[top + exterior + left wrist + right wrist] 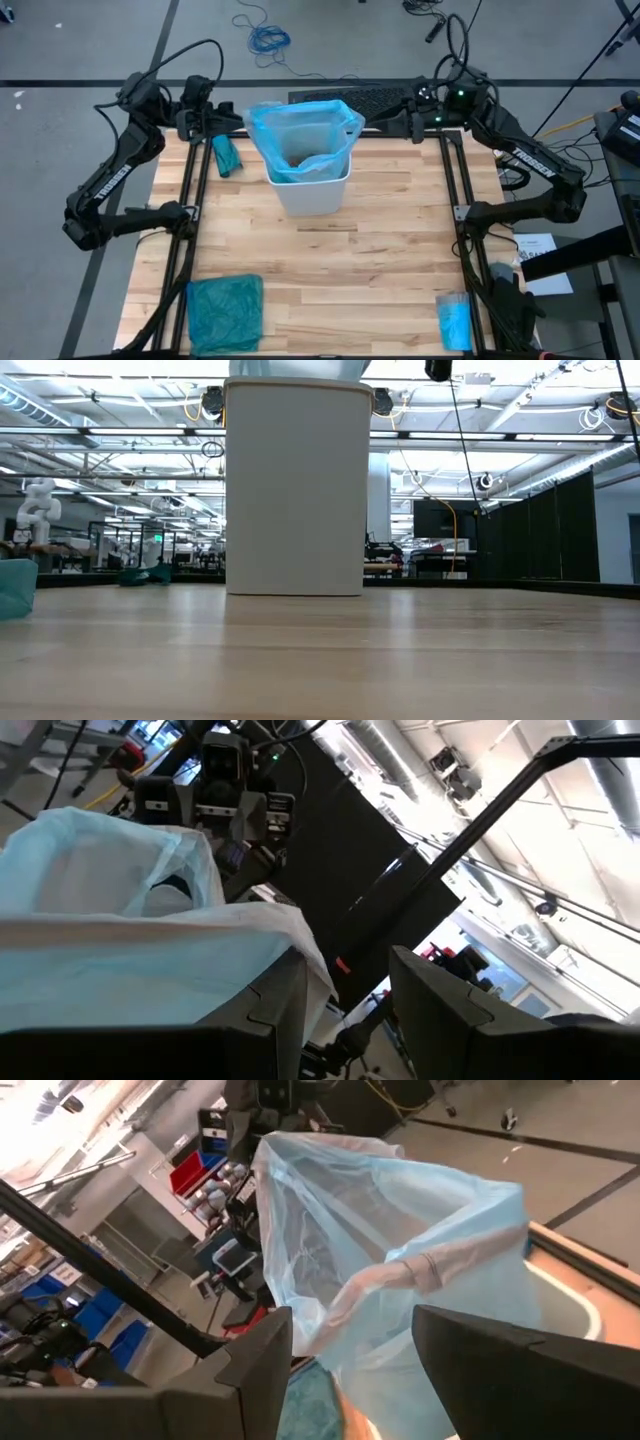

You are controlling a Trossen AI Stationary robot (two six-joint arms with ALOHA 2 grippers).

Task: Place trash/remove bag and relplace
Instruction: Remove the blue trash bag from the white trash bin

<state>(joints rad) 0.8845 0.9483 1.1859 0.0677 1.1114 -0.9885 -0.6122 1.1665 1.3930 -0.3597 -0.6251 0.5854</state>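
Note:
I expect the light-blue bag (302,130) to move along, its opening still standing up, when I push the white bin (312,178), because the bag sits down inside the bin.
The white bin (312,188) (297,490) stands on the table's far middle. The light-blue bag (300,135) (400,1230) lines it, and its mouth stands up above the rim. Something brown lies inside. My left gripper (238,125) (348,965) is open at the bag's left upper corner. My right gripper (388,125) (352,1315) is open at the right upper corner. My left gripper comes level from the table's left; the bag's upper edge (250,935) lies by one finger (275,1010), its corner reaching into the gap between the fingers. My right gripper comes level from the right; the bag's side (340,1350) shows between its open fingers, touching or not I cannot tell.
A darker teal-green bag (225,310) (15,590) lies flat at the near left corner, another teal bundle (225,155) left of the bin. A small bright-blue roll (455,322) lies at the near right edge. Black frame rails (190,200) run along both sides.

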